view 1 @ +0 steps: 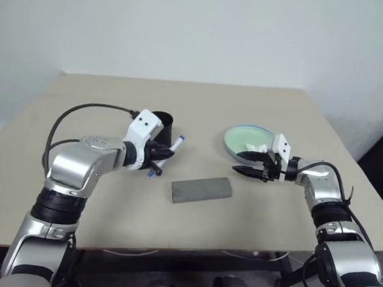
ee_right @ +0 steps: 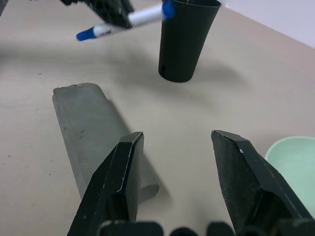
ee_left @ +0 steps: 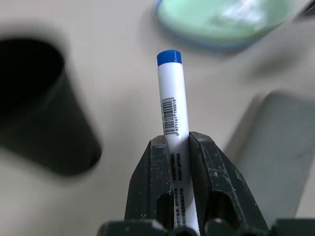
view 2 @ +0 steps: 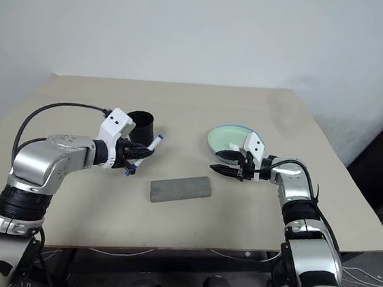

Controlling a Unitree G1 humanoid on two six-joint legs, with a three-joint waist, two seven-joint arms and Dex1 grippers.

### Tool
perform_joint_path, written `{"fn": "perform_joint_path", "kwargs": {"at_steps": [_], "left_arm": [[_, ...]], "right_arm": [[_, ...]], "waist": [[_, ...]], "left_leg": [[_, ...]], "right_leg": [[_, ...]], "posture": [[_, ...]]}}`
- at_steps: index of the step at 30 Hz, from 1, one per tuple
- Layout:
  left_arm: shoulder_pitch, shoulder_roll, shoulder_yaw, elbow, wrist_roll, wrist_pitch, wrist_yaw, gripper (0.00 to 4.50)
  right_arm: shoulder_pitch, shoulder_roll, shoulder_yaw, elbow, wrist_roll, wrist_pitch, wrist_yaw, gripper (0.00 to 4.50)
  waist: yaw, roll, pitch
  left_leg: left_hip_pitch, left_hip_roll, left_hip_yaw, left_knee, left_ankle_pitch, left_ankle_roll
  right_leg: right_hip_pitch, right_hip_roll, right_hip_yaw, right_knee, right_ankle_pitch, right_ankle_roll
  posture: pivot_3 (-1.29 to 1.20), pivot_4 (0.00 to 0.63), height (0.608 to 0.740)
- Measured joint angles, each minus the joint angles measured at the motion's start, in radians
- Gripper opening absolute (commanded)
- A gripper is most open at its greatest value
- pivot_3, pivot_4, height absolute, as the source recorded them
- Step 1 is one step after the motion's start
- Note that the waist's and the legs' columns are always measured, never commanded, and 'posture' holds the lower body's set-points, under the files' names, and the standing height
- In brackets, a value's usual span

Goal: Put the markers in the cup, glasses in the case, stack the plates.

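My left gripper is now to lift the white marker [view 2: 155, 143] and turn it upright over the cup's opening [view 2: 141, 118] before letting go of it, because the marker slants beside the black cup.
My left gripper [ee_left: 176, 142] is shut on a white marker [ee_left: 172, 98] with a blue cap, held off the table. It hangs just beside the black cup [view 1: 161, 123], which stands upright. The closed grey case [view 1: 202, 189] lies flat in the middle of the table. The plates [view 1: 247, 137] sit to its far right, the mint green one resting on the light blue one. My right gripper [ee_right: 178, 138] is open and empty, hovering just in front of the plates and pointing toward the case. The glasses are out of view.
The beige table [view 1: 101, 223] has bare surface in front of the case and along its left side. A white wall rises behind the far edge. The table's right edge runs well away from the plates.
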Motion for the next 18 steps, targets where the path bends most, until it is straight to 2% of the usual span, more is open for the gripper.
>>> {"fn": "perform_joint_path", "kwargs": {"at_steps": [3, 7, 13, 18], "left_arm": [[-0.042, -0.093, 0.003, 0.046, 0.031, -0.224, 0.020, 0.10], [-0.178, -0.195, 0.043, 0.259, 0.113, -0.516, 0.135, 0.10], [-0.343, -0.202, 0.004, 0.729, 0.354, -0.920, 0.330, 0.10], [-0.412, -0.225, 0.015, 1.007, 0.414, -1.097, 0.453, 0.10]], "right_arm": [[-0.003, 0.006, 0.001, 0.000, -0.003, -0.003, -0.001, 2.37], [-0.007, 0.009, 0.003, 0.006, -0.005, -0.010, -0.002, 2.37], [-0.007, 0.010, 0.002, 0.015, -0.006, -0.013, -0.005, 2.37], [-0.007, 0.009, 0.002, 0.009, -0.006, -0.013, -0.015, 2.37]], "waist": [[0.001, 0.000, 0.000], [0.001, 0.000, 0.000], [0.000, 0.000, 0.000], [0.001, 0.000, 0.000]], "left_leg": [[0.000, -0.001, 0.000, 0.000, 0.001, 0.000], [0.001, -0.001, 0.000, 0.001, 0.003, 0.001], [0.002, -0.001, 0.000, 0.000, 0.003, 0.002], [-0.001, -0.002, 0.000, 0.000, 0.002, 0.003]], "right_leg": [[0.000, 0.000, 0.000, 0.000, 0.000, 0.000], [0.003, 0.000, 0.001, 0.000, 0.000, 0.000], [0.004, 0.000, 0.000, 0.000, 0.000, 0.000], [0.002, -0.001, 0.000, -0.001, 0.001, 0.001]], "posture": [[0.00, 0.000, 0.732], [0.00, 0.000, 0.732], [0.00, 0.000, 0.732], [0.00, 0.000, 0.732]]}}
